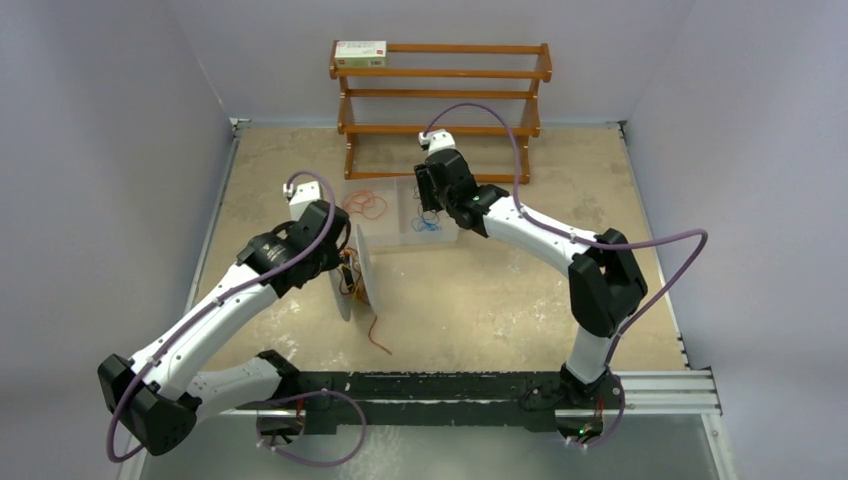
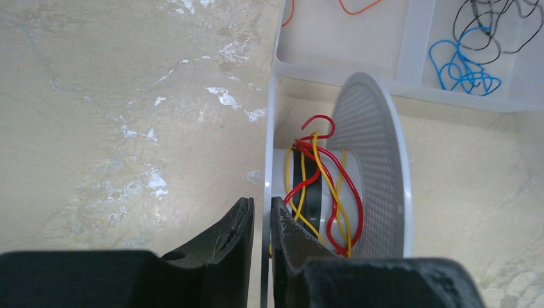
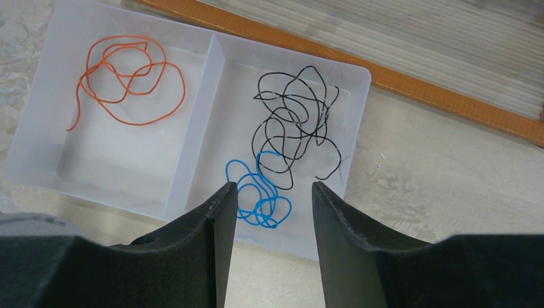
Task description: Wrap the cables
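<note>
The black cable (image 3: 312, 134) will come free by itself when I lift it, because the blue cable overlaps it only at one edge.
My left gripper (image 2: 263, 206) is shut on the thin left flange of the grey-white spool (image 2: 375, 160), which stands on edge on the table (image 1: 358, 275). Red and yellow cables (image 2: 324, 192) are wound loosely round its core. One red cable end (image 1: 378, 335) trails on the table near the spool. My right gripper (image 3: 272, 189) is open and empty, hovering above a clear two-part tray (image 3: 215, 115). The tray holds an orange cable (image 3: 125, 77) in its left part, and a black cable (image 3: 295, 122) and a blue cable (image 3: 256, 196) in its right part.
A wooden rack (image 1: 440, 100) stands at the back of the table just behind the tray (image 1: 395, 235), with a white box (image 1: 360, 53) on its top shelf. Its base bar (image 3: 385, 77) runs along the tray's far side. Grey walls surround the table.
</note>
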